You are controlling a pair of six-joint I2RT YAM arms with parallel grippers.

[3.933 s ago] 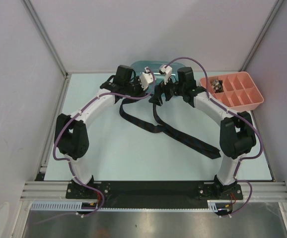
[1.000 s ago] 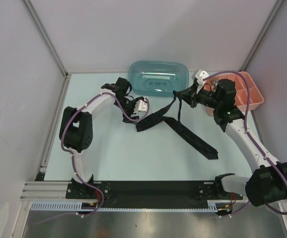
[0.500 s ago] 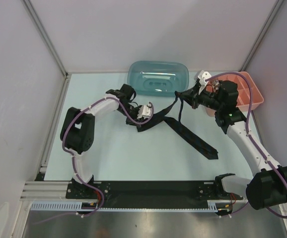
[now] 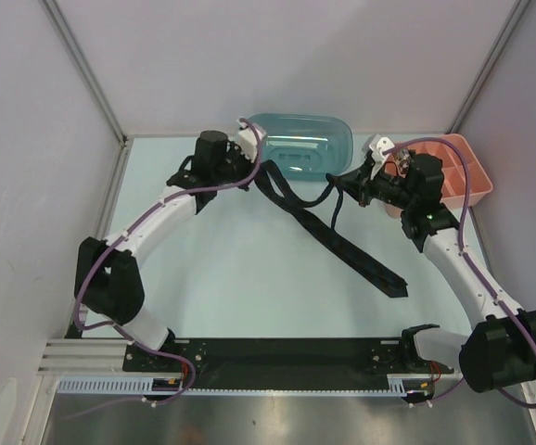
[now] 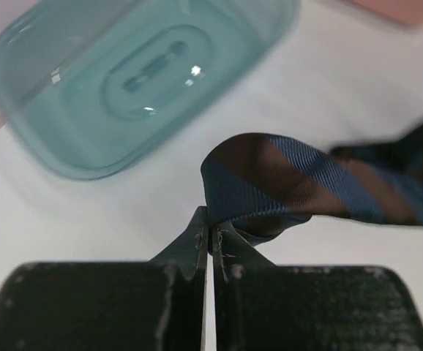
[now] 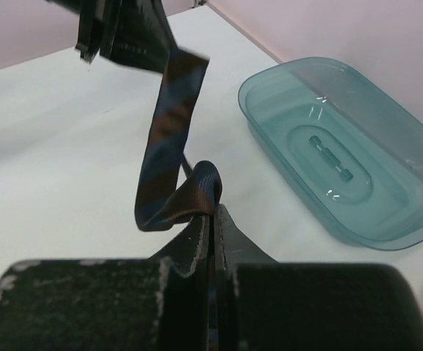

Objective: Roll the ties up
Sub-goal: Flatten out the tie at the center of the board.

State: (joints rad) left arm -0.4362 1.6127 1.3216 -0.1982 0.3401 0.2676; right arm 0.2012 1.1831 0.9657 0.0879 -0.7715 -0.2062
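My left gripper should take the tie's raised end and my right gripper should pull the pointed tip (image 4: 397,287) straight, because the tie bends slack (image 4: 299,201) between my grippers.
One dark tie (image 4: 342,250), striped navy and brown up close, lies across the table with its pointed tip near the front right. Its other end rises toward the teal bin. My left gripper (image 4: 256,163) is shut on a fold of the tie (image 5: 285,179), with the jaws pinched together at the left wrist gripper (image 5: 210,228). My right gripper (image 4: 342,183) is shut on a loop of the same tie (image 6: 186,197) at the right wrist gripper (image 6: 213,213). A short slack strand hangs between the two grippers.
A teal plastic bin (image 4: 296,139) stands at the back centre, also seen as the bin (image 5: 124,80) and the bin (image 6: 343,157). A pink compartment tray (image 4: 463,176) sits at the back right behind the right arm. Grey walls enclose the table.
My left gripper has shut on the tie and carried its end up and back from the table's middle to the bin's left corner. The right arm has moved up and to the right, and its gripper has shut.
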